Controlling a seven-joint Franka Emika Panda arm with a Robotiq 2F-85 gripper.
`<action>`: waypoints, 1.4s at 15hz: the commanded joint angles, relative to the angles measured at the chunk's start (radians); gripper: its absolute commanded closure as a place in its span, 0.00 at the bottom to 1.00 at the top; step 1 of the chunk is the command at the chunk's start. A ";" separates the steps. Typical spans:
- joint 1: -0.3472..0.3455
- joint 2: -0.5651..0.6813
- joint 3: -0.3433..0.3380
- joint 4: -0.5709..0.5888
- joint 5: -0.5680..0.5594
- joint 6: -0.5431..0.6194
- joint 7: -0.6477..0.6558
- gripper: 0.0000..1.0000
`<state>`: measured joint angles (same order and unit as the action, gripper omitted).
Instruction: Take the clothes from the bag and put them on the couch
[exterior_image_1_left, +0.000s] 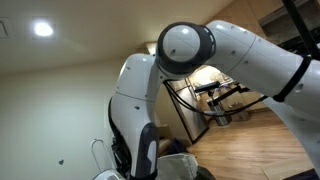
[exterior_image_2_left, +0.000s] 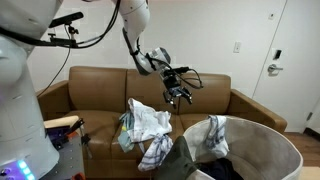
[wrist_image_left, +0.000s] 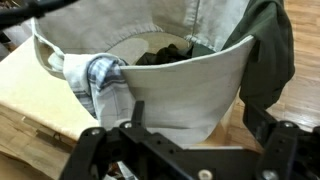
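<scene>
The blue plaid garment folds over the bag's rim (exterior_image_2_left: 216, 124), so I should tip level and take it there, because my gripper points at the bag's side (wrist_image_left: 178, 98) beside it.
In an exterior view my gripper (exterior_image_2_left: 179, 95) hangs open and empty in front of the brown couch's (exterior_image_2_left: 95, 88) backrest, left of and above the bag. A white and plaid heap of clothes (exterior_image_2_left: 146, 124) lies on the couch seat. The light grey bag (exterior_image_2_left: 262, 140) stands at the lower right, with a pale garment (exterior_image_2_left: 211, 133) over its rim and a dark green one (exterior_image_2_left: 181, 156) on its side. In the wrist view the bag (wrist_image_left: 185, 85) fills the frame. A blue plaid garment (wrist_image_left: 101, 80) and a dark green garment (wrist_image_left: 266, 60) drape over its rim, and dark clothes (wrist_image_left: 165, 50) lie inside. My open gripper (wrist_image_left: 185, 150) sits in front of the bag's wall.
My arm's white base (exterior_image_2_left: 20, 100) fills the left of an exterior view, and its links (exterior_image_1_left: 180, 50) cross the middle and right of the other one. A pale tan table (wrist_image_left: 25, 90) stands left of the bag on the wood floor (wrist_image_left: 235, 118). A white door (exterior_image_2_left: 288, 50) is behind the couch's right end.
</scene>
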<state>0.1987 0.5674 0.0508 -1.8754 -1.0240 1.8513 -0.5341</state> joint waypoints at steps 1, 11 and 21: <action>-0.029 0.094 -0.006 0.037 -0.142 0.042 0.089 0.00; -0.041 0.279 -0.068 0.194 -0.507 0.069 0.315 0.00; -0.032 0.324 -0.069 0.228 -0.574 0.032 0.355 0.00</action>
<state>0.1369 0.8612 0.0230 -1.6610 -1.4766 1.9100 -0.2679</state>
